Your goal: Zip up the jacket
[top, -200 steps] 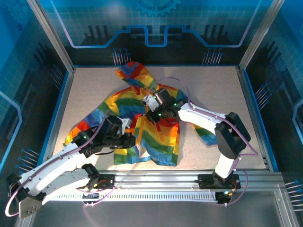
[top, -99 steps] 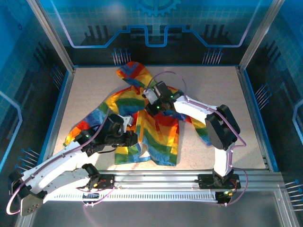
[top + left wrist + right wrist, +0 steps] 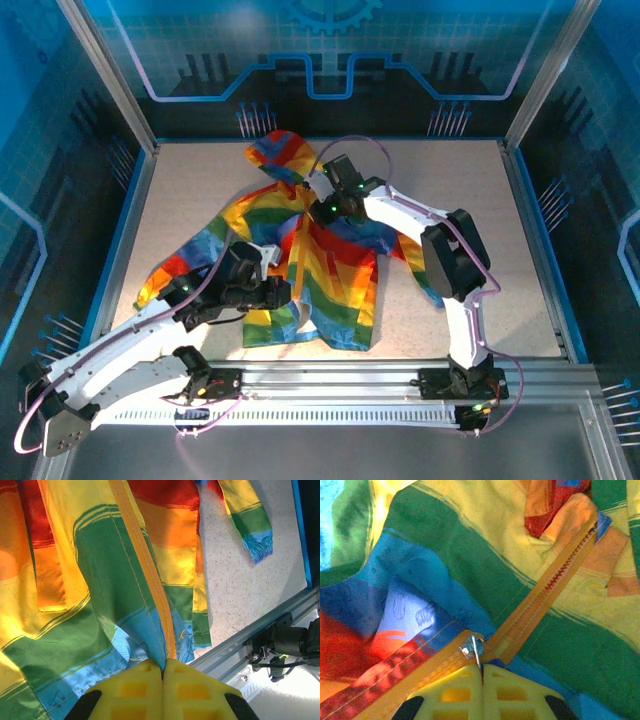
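I should keep pulling the zipper pull with my right gripper until it meets the zipper's top end [image 3: 593, 529], as my left gripper holds the hem at the zipper's lower end [image 3: 169, 651].
The rainbow-striped jacket [image 3: 335, 275] lies flat mid-table, hood [image 3: 280, 155] pointing to the far side. My left gripper [image 3: 280, 293] is shut on its bottom hem; in the left wrist view the yellow fingers [image 3: 135, 690] pinch the blue hem [image 3: 145, 645] at the lower end of the orange zipper [image 3: 145, 565]. My right gripper [image 3: 326, 207] sits high on the front, near the collar. Its yellow pads [image 3: 515, 690] are shut on the silver zipper pull [image 3: 476, 652]. Beyond the slider the two orange zipper tapes [image 3: 555, 580] are still apart.
A metal rail [image 3: 400, 375] runs along the table's near edge, close to the hem and seen past it [image 3: 260, 630]. My right arm's elbow [image 3: 450, 262] hangs over the jacket's right sleeve [image 3: 255, 535]. Blue walls border the speckled tabletop [image 3: 500, 200].
My right gripper has travelled up the zipper toward the hood, and the jacket's front has closed and straightened behind it. The left gripper has stayed on the hem.
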